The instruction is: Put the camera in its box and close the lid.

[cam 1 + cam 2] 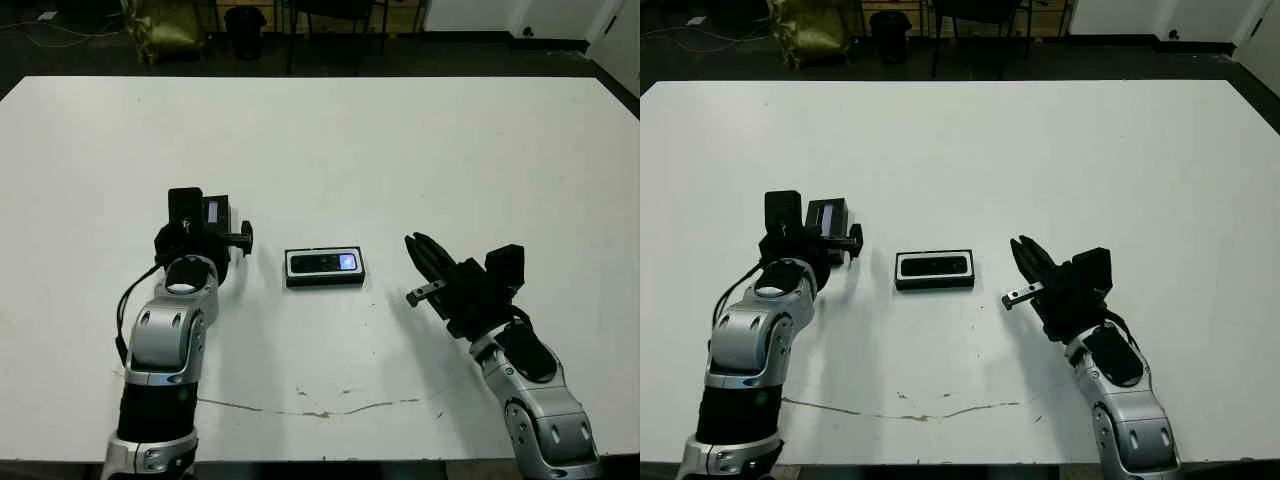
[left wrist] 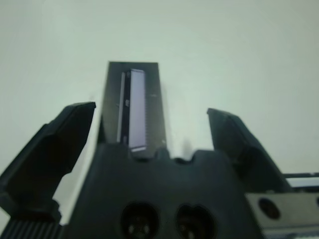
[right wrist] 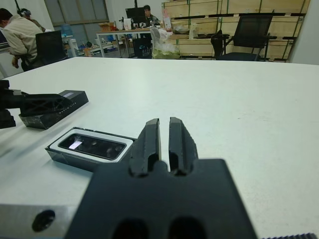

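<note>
The camera (image 1: 323, 263) is lying flat inside the white lining. The lid (image 1: 214, 211) will therefore sit level over the whole box when I lower it there.
The camera (image 1: 322, 263) lies in the white-lined box (image 1: 325, 282) at the middle of the table, its bluish patch toward the right end. The lid (image 1: 213, 213), black with a pale stripe, lies flat to the box's left. My left gripper (image 2: 149, 112) hangs over the lid, open, one finger on each side of it and neither closed on it. My right gripper (image 1: 416, 250) is shut on nothing, a short way right of the box and pointing toward it. The right wrist view shows the camera (image 3: 92, 145) in the box (image 3: 57, 153) and the lid (image 3: 72, 97) behind it.
The white table (image 1: 400, 150) stretches wide behind and to both sides. A thin dark crack line (image 1: 320, 410) runs along near its front edge. Beyond the far edge are chairs, shelves and a seated person (image 3: 17, 35).
</note>
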Robot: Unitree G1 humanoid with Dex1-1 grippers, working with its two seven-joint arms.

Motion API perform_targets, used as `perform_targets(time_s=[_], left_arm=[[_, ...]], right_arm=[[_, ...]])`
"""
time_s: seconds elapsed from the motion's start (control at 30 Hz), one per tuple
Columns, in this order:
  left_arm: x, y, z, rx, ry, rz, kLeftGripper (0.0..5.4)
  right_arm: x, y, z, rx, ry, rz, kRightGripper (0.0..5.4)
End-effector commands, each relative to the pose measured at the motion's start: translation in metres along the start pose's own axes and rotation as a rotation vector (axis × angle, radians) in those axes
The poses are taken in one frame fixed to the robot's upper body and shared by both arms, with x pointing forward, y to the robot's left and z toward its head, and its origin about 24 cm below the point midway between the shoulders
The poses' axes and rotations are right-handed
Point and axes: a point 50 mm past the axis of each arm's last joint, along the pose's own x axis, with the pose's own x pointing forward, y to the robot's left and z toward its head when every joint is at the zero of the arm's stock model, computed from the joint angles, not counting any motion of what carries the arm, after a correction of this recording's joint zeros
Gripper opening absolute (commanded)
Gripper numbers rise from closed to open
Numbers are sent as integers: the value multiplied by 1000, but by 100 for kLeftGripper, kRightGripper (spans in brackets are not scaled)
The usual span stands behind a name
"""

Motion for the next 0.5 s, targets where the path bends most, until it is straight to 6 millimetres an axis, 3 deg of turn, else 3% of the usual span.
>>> perform_targets(time_s=[0.03,0.33,0.5], left_arm=[[3,2,-5,-47,35,10,538],[6,1,-7,-6,41,31,538],[6,-2,-6,245,50,135,538]], right_arm=[[-4,-2,-7,10,40,-14,0],[-4,-2,-7,12,33,-6,0],[-4,-2,-8,13,32,-6,0]])
